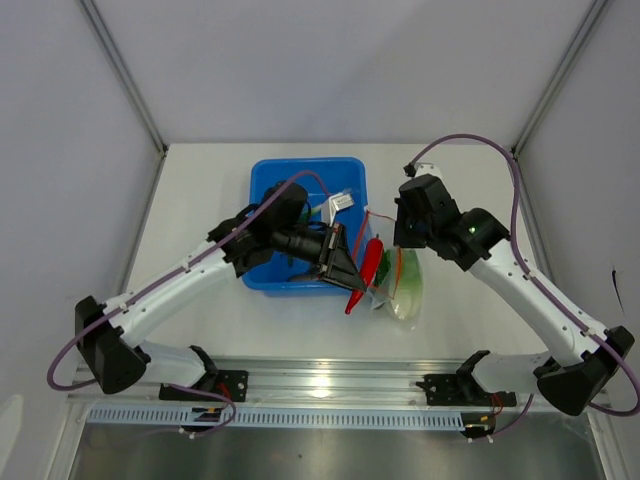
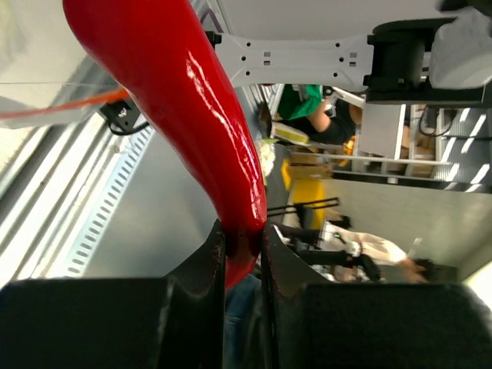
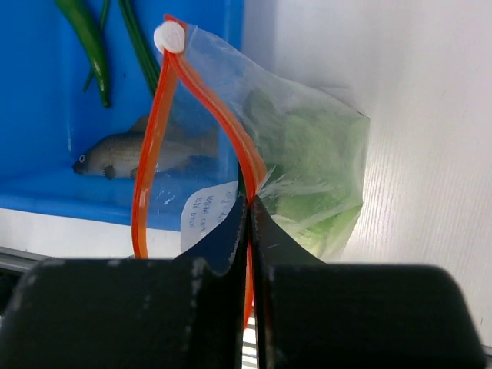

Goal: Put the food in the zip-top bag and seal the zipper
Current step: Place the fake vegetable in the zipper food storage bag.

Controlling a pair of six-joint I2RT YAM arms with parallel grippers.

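My left gripper should move the chili in next, since the red chili's thick end (image 1: 373, 251) leads toward the bag's opening (image 1: 384, 229), and release when that end meets the cabbage.
My left gripper (image 2: 244, 240) is shut on the red chili (image 2: 192, 108) and holds it just right of the blue bin, beside the bag's mouth; the chili also shows in the top view (image 1: 366, 272). My right gripper (image 3: 250, 206) is shut on the orange-red zipper (image 3: 223, 115) of the clear zip-top bag (image 3: 323, 154), holding the mouth open in a loop. The pale green cabbage (image 3: 307, 165) lies inside the bag, which rests on the table (image 1: 403, 290). Dark green pods (image 3: 88, 38) lie in the bin.
The blue bin (image 1: 270, 190) stands at centre back, holding the pods and a grey toy fish (image 3: 134, 154). A white slider (image 3: 169, 36) sits at the zipper's far end. White walls close the back and sides; the metal rail (image 1: 320, 385) runs along the near edge.
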